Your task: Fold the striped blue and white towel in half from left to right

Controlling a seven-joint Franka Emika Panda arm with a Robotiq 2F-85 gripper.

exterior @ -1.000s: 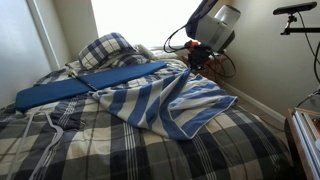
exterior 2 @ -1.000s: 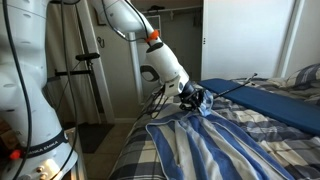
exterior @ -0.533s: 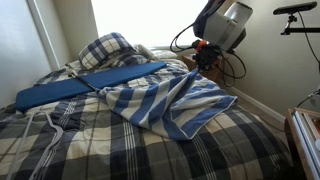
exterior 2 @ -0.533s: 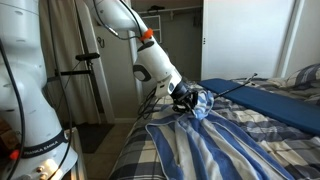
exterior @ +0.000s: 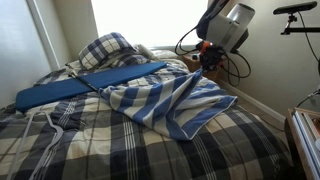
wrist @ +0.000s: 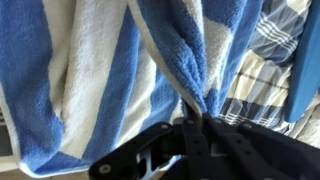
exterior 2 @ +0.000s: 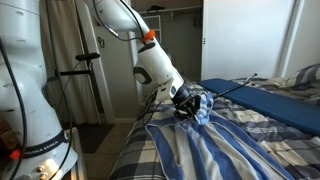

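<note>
The robot's gripper has the towel's pinched edge lifted clear above the towel's spread part, so it should go on bringing that edge across until it lets go at the bed's side.
The striped blue and white towel lies rumpled on the bed in both exterior views. My gripper is shut on a pinched edge of the towel and holds it lifted above the bed's side; it also shows in an exterior view. In the wrist view the black jaws clamp a fold of the towel, which hangs and fills most of the picture.
The dark plaid bedspread covers the bed, with a plaid pillow at its head. A long solid-blue ironing board lies across the bed beside the towel. A stand with cables is beside the bed.
My gripper has moved sideways with the towel's edge in it, drawing the cloth along. The rest of the towel has shifted a little.
</note>
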